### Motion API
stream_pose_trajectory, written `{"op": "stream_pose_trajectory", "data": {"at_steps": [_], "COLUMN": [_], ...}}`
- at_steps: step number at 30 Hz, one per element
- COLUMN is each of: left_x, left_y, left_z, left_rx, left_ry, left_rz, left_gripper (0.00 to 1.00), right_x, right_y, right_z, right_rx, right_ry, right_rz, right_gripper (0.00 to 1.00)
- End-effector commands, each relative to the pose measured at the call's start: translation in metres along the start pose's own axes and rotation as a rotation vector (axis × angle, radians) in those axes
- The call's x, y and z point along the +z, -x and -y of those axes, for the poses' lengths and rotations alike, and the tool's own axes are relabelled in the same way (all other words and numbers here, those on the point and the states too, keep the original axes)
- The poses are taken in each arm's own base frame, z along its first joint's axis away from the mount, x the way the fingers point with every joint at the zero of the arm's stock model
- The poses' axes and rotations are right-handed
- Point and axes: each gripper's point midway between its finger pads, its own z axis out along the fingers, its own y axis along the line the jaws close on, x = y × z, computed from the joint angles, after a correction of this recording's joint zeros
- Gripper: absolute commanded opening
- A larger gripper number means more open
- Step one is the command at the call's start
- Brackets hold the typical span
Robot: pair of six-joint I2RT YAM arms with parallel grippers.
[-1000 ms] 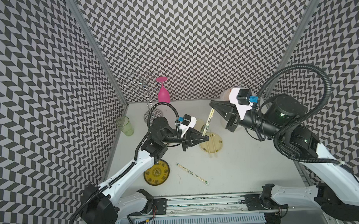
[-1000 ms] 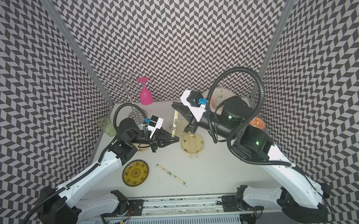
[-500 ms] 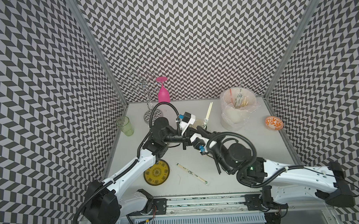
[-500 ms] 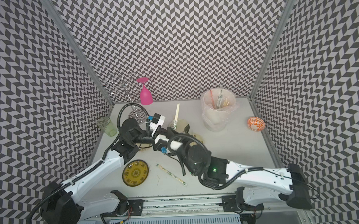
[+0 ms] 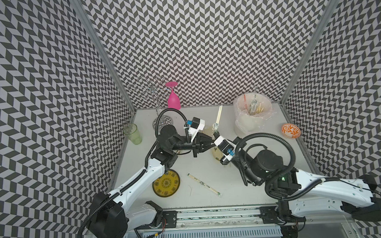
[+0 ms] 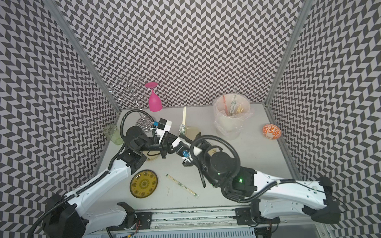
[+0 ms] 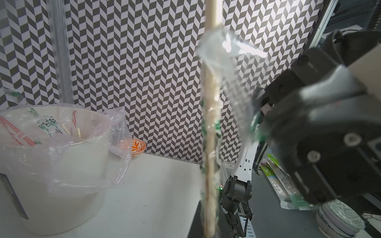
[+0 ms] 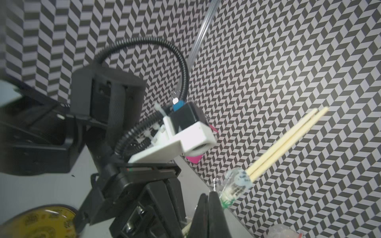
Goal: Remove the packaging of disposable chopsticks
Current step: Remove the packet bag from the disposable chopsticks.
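Observation:
The robot's left gripper pinches the packaging against the chopsticks' lower end [image 7: 210,214], so its right gripper should move back, open and take over the chopsticks [image 5: 218,116].
My left gripper [image 5: 211,141] is shut on the lower end of a pair of disposable chopsticks [image 5: 218,114], which slant up toward the back wall. Their clear packaging [image 5: 215,127] with green print is bunched around the lower part, leaving the tan upper ends bare. My right gripper [image 5: 214,136] is shut on that packaging beside the left one. The left wrist view shows the chopsticks [image 7: 210,115], the loose packaging [image 7: 228,68] and the right gripper [image 7: 260,118] pinching it. The right wrist view shows the shut right fingertips [image 8: 213,198], the packaging [image 8: 236,186] and the chopsticks [image 8: 288,134].
Another wrapped pair [image 5: 203,183] lies on the table near the front, beside a yellow plate [image 5: 166,183]. A bag-lined white bin [image 5: 243,121] holding used sleeves stands at the back right, near an orange bowl [image 5: 290,130]. A green cup [image 5: 132,131] and a pink glass [image 5: 173,99] stand at the back left.
The right arm has come down a little from by the chopsticks' upper end, with its gripper now beside the left gripper. The left arm has hardly moved.

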Motion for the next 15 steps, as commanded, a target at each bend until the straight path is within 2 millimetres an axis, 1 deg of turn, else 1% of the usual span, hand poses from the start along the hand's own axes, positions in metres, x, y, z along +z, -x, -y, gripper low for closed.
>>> {"op": "stream_pose_trajectory", "data": {"at_steps": [1, 6, 12, 13, 15], "left_x": [-0.007, -0.010, -0.011, -0.012, -0.012], "left_y": [0.028, 0.032, 0.036, 0.037, 0.036], "left_z": [0.011, 0.017, 0.021, 0.020, 0.021], "left_rx": [0.058, 0.069, 0.082, 0.084, 0.086], "left_ry": [-0.010, -0.026, -0.030, -0.027, -0.024], "left_rz": [0.073, 0.087, 0.096, 0.099, 0.098], "left_gripper": [0.00, 0.00, 0.00, 0.00, 0.00], "right_x": [-0.006, -0.008, -0.012, -0.012, -0.015], "right_y": [0.007, -0.026, -0.043, -0.046, -0.045], "right_z": [-0.014, -0.032, -0.051, -0.053, -0.050], "right_rx": [0.167, 0.259, 0.326, 0.329, 0.343], "right_ry": [0.144, 0.221, 0.289, 0.294, 0.288], "right_rz": [0.033, -0.015, -0.058, -0.067, -0.064], "right_gripper": [0.00, 0.00, 0.00, 0.00, 0.00]}}
